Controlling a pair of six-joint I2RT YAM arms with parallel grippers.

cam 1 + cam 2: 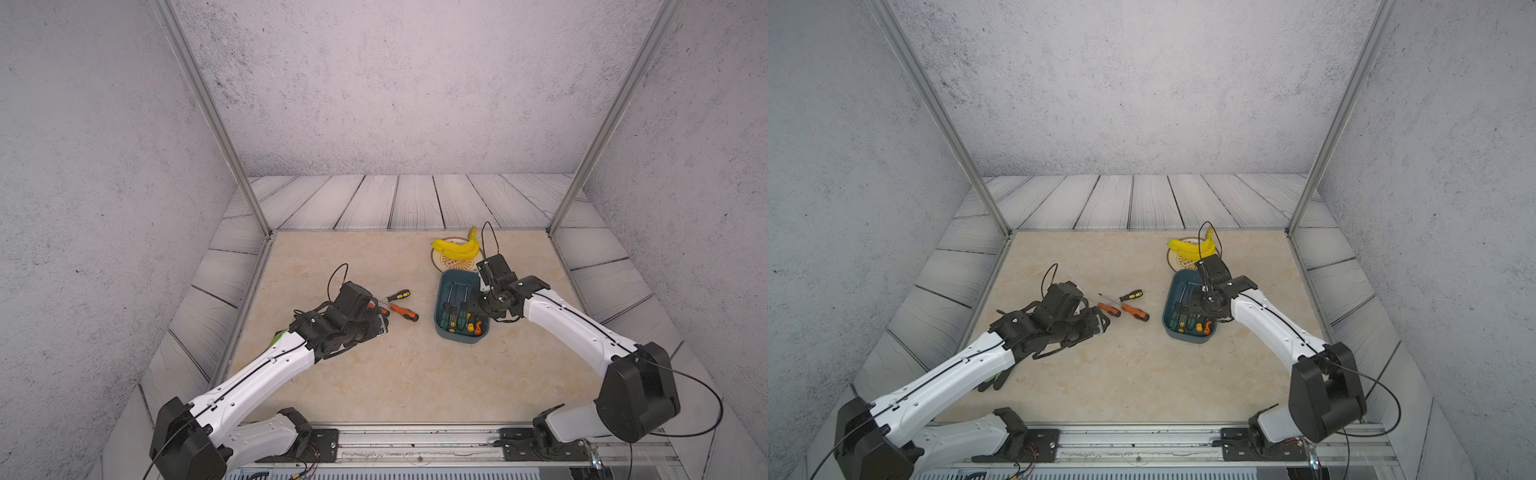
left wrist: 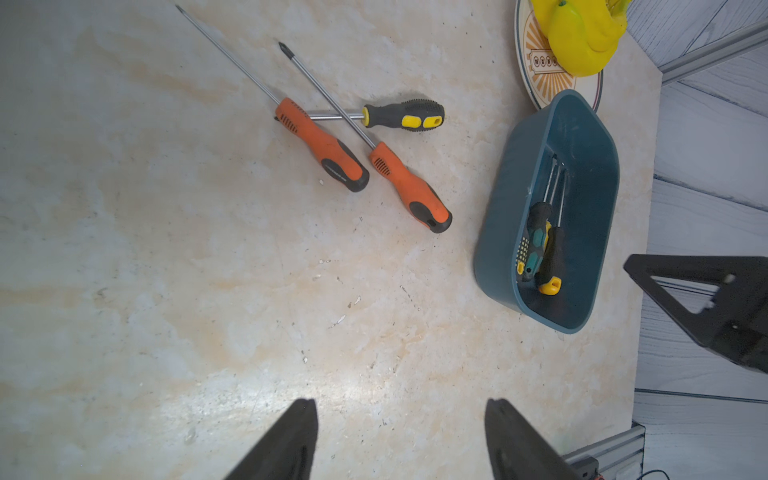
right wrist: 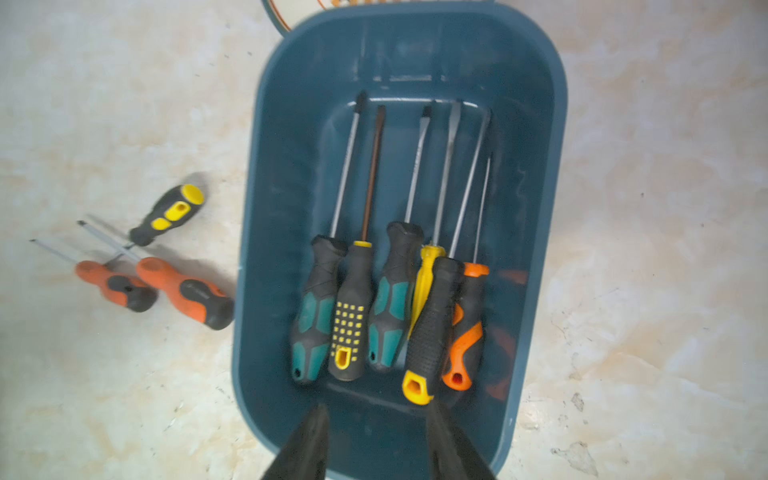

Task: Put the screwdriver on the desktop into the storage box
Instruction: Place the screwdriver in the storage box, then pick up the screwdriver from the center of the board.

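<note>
My left gripper should first lift away that orange-handled screwdriver (image 2: pixel 321 146), because its orange handle lies across the black-and-yellow screwdriver's tip (image 2: pixel 281 117), close to my left gripper.
Three screwdrivers lie crossed on the beige desktop (image 1: pixel 374 374): two orange-handled (image 2: pixel 322 149) (image 2: pixel 409 187) and one black-and-yellow (image 2: pixel 403 116). Both top views show them (image 1: pixel 405 312) (image 1: pixel 1130 295). My left gripper (image 2: pixel 401 405) hovers open just short of them, over bare desktop, with nothing between its fingers. The teal storage box (image 3: pixel 257 208) (image 1: pixel 442 291) holds several screwdrivers laid side by side. My right gripper (image 3: pixel 378 409) hangs open over the box's near end. It grips nothing, and one fingertip is close to the yellow butt of a black-handled screwdriver (image 3: pixel 432 332).
A round patterned plate (image 2: pixel 525 70) with yellow bananas (image 1: pixel 455 247) stands just behind the box. A black and green glove (image 1: pixel 998 378) lies partly under the left arm. Metal frame posts and grey plank panels border the desktop.
</note>
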